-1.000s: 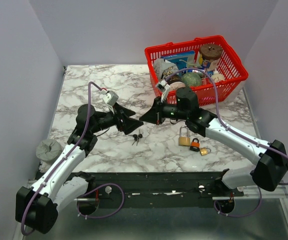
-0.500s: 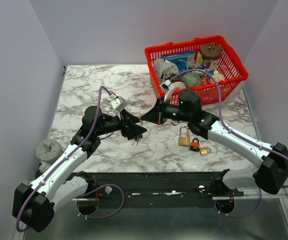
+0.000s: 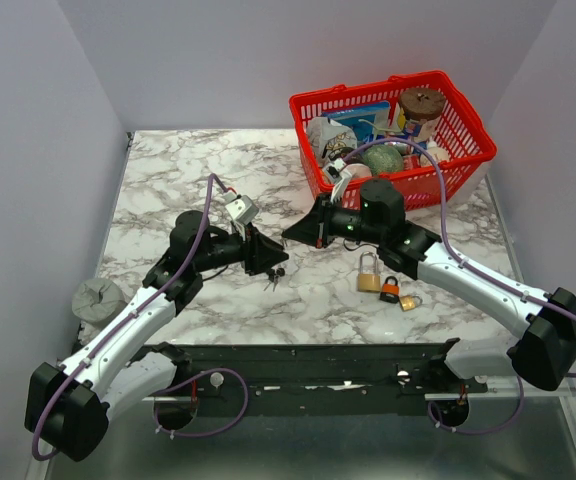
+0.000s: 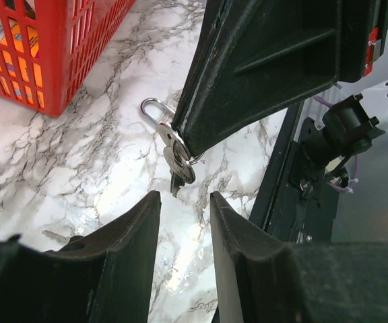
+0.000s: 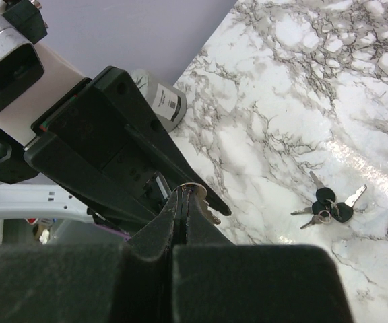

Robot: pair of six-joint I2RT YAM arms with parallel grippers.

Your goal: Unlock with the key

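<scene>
The silver keys hang crooked (image 4: 175, 153) from the end of my right gripper, beyond the narrow fingers of my left gripper. So next my left gripper opens wider and takes them over.
My right gripper (image 3: 290, 232) is shut on a silver key (image 5: 208, 213), which sticks out edge-on between the pressed fingertips. In the left wrist view that key (image 4: 180, 159) dangles with others on a ring from the right gripper's tip (image 4: 188, 138), a little beyond my left gripper (image 4: 184, 196). The left jaws stand apart with only marble between them. A brass padlock (image 3: 369, 272) lies on the table right of both grippers, with two smaller padlocks (image 3: 398, 294) beside it. A padlock shackle (image 4: 151, 108) shows behind the hanging keys.
A bunch of black-headed keys (image 3: 275, 275) lies on the marble under the left gripper (image 3: 271, 262). A red basket (image 3: 465, 118) with several items stands at the back right. A grey roll (image 3: 96, 298) sits at the table's left edge.
The left arm has swung right, toward the right gripper's tip, and its jaws have narrowed. The right gripper has held nearly still with the key.
</scene>
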